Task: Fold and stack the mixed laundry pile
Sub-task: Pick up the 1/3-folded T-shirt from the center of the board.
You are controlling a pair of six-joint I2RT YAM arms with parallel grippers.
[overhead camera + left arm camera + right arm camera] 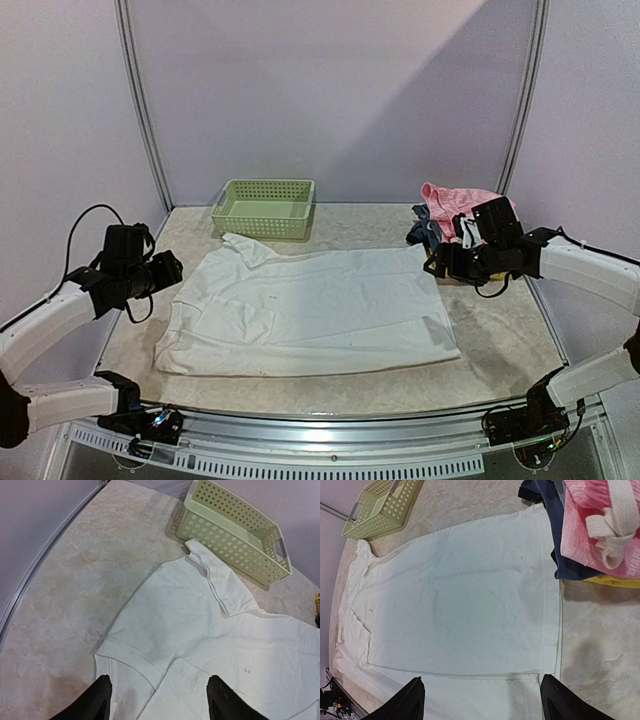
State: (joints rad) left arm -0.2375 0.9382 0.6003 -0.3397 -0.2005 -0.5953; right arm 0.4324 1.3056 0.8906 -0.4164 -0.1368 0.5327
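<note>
My left gripper should take the sleeve [254, 261] and fold it inward, because the white shirt's far sleeve sticks out [243, 245] toward the basket, a long way from my right gripper.
A large white shirt [310, 310] lies spread flat across the middle of the table, collar toward the left, with its near edge and one sleeve [132, 655] folded over. My left gripper [174, 269] hovers open above the shirt's collar end [159, 692], holding nothing. Over the shirt's right hem, my right gripper [433, 264] also stands open and empty [481, 692]. The thin pink piece [600, 520] with pale drawstring ties lies on top of folded clothes at the back right [452, 200].
A pale green lattice basket [265, 208] stands at the back, just beyond the shirt's sleeve [215, 570]. Under the pink piece are folded dark blue [565, 555] and yellow [615, 582] clothes. Metal frame posts rise at the back corners.
</note>
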